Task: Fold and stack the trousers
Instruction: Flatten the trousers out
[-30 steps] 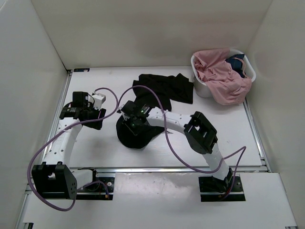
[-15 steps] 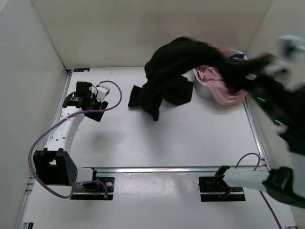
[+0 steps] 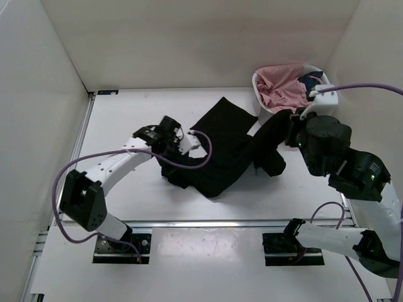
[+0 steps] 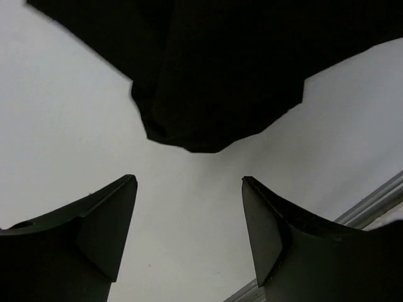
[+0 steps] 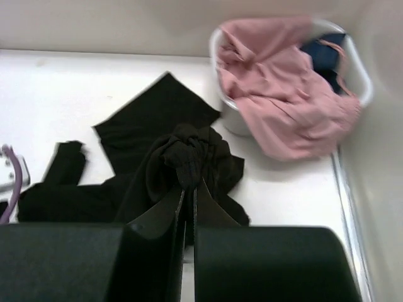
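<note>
The black trousers lie bunched (image 3: 217,171) with one end in my right gripper, so next my left gripper grabs the trousers' loose end (image 3: 172,174) and stretches them out before folding.
Black trousers (image 3: 221,148) lie spread across the middle of the white table (image 3: 126,195), one end lifted at the right. My right gripper (image 5: 187,189) is shut on a bunched fold of the black trousers (image 5: 189,157) and holds it above the table, in front of the basket; in the top view it is mostly hidden behind the cloth and wrist (image 3: 286,129). My left gripper (image 4: 189,189) is open and empty, low over bare table just short of a rounded trouser edge (image 4: 208,94). In the top view it (image 3: 169,158) sits at the trousers' left end.
A white laundry basket (image 3: 263,113) at the back right holds pink clothing (image 3: 286,85) and a dark blue item (image 3: 312,80); it also shows in the right wrist view (image 5: 230,119). White walls enclose the table. Metal rails run along the left, right and near edges (image 3: 239,221).
The right arm swung the black trousers high toward the basket, and still holds one end high, with the rest spread across the table. The left arm moved from the far left to the trousers' left end.
</note>
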Controlling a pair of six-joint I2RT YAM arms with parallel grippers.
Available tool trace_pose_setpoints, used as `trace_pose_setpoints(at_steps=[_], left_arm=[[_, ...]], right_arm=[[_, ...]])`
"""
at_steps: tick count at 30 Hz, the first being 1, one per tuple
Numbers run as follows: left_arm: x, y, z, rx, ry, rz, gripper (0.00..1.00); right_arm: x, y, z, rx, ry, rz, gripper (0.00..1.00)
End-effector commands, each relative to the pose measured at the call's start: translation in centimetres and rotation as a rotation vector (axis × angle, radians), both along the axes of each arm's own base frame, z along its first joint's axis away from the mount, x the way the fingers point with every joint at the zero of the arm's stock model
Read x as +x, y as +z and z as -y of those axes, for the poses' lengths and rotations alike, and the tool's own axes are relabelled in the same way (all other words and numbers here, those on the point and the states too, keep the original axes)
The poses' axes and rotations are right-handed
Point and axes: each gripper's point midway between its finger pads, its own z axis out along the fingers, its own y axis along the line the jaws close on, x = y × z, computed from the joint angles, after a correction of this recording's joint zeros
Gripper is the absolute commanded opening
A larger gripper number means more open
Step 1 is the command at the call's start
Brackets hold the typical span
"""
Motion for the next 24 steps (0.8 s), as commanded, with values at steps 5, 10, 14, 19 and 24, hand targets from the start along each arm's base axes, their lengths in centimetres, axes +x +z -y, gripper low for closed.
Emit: trace_pose_setpoints(at_steps=[5, 10, 14, 19, 24], left_arm=[[1.4, -5.0, 0.8, 0.199, -0.01, 0.053, 0.79], [6.8, -4.3, -1.0, 0.026, 0.28, 0.013, 0.78], [9.6, -3.6, -0.7, -0.076, 0.343, -0.006, 0.76], [11.8, -4.1, 0.8, -0.166, 0.363, -0.064, 0.76], [11.2, -6.7, 3.5, -0.232, 0.283, -0.224, 0.76]], right_arm=[[-2.6, -1.0, 7.6, 0.061, -0.252, 0.05, 0.0], [-2.9, -4.9, 7.9, 0.014, -0.296, -0.03, 0.0], [-2.8, -7.6, 7.6, -0.007, -0.31, -0.07, 0.0], [-2.6, -10.6, 7.2, -0.04, -0.328, -0.118, 0.0], [-2.6, -12.8, 6.3, -0.041, -0.308, -0.163, 0.0]])
